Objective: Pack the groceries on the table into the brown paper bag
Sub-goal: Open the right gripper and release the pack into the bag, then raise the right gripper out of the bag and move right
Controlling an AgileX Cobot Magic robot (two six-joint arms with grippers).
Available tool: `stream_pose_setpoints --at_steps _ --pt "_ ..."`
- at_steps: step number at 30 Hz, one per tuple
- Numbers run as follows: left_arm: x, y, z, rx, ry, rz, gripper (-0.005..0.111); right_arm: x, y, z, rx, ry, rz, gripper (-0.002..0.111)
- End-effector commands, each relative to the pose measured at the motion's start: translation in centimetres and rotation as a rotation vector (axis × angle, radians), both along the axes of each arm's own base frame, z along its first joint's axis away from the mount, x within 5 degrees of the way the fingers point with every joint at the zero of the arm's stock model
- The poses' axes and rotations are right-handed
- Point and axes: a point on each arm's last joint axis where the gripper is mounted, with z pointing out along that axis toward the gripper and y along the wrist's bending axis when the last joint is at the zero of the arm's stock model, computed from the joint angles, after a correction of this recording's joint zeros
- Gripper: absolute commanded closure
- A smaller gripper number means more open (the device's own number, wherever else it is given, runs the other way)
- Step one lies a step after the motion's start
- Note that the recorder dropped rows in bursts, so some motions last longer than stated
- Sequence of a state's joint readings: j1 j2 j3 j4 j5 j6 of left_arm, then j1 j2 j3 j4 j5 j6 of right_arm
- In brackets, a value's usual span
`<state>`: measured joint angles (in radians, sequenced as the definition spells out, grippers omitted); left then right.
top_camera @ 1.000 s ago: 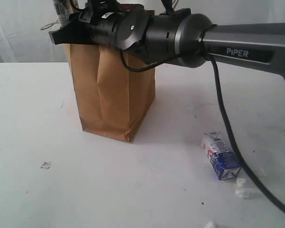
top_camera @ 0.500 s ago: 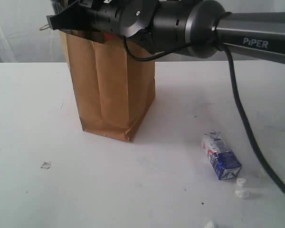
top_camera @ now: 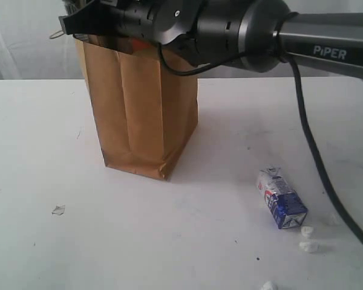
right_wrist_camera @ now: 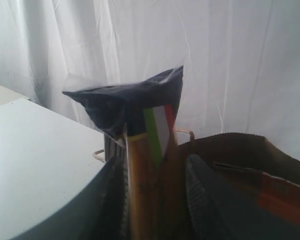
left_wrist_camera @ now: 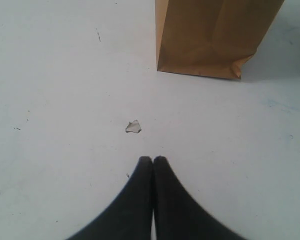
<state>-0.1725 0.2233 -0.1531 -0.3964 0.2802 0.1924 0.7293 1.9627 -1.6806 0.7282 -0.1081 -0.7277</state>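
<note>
The red packet is already crowding the bag's opening (right_wrist_camera: 235,150), so I expect the red packet to move and tip when I push the carton into the bag.
The brown paper bag (top_camera: 142,109) stands upright on the white table (top_camera: 42,145). My right gripper (top_camera: 78,24) reaches over the bag's top rim and is open around the blue-ended spaghetti packet (right_wrist_camera: 140,115). The packet stands upright between the fingers (right_wrist_camera: 112,195), in the bag's open mouth (right_wrist_camera: 240,150). A small blue-white carton (top_camera: 282,199) lies on the table to the right of the bag. My left gripper (left_wrist_camera: 153,161) hovers shut and empty above bare table, short of the bag's foot (left_wrist_camera: 210,55).
Small white crumbs (top_camera: 308,238) lie near the carton. Another scrap (top_camera: 58,209) lies front left, and it also shows just ahead of my left gripper as a pale scrap (left_wrist_camera: 133,127). The right arm's black cable (top_camera: 308,151) hangs down past the carton. White curtains close off the back.
My right arm has risen slightly and shifted over the bag's top, no longer holding the spaghetti packet. The bag, the carton and my left gripper have not moved.
</note>
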Motion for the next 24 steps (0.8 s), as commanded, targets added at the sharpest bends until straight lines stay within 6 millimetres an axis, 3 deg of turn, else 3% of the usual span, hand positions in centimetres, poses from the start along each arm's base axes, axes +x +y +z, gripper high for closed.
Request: stream_pose_setpoints --at_steps 1,11,14,15,18,24 --pt "-0.1 0.0 -0.1 -0.011 0.002 -0.002 0.107 -0.4 -0.4 1.4 0.001 -0.024 0.01 0.069" --pt "-0.1 0.0 -0.1 -0.011 0.002 -0.002 0.107 -2.1 -1.4 4.6 0.023 -0.037 0.058 0.071" --pt "-0.1 0.0 -0.1 -0.011 0.002 -0.002 0.107 -3.4 -1.3 4.9 -0.028 0.031 0.159 0.084" --pt "-0.1 0.0 -0.1 -0.011 0.002 -0.002 0.107 -4.0 -1.4 5.0 -0.078 0.04 0.204 0.095" --pt "-0.1 0.0 -0.1 -0.011 0.002 -0.002 0.107 -4.7 -1.8 5.5 -0.194 -0.014 0.238 0.108" --pt "-0.1 0.0 -0.1 -0.011 0.002 -0.002 0.107 -5.7 -3.8 7.1 -0.415 -0.118 0.25 0.108"
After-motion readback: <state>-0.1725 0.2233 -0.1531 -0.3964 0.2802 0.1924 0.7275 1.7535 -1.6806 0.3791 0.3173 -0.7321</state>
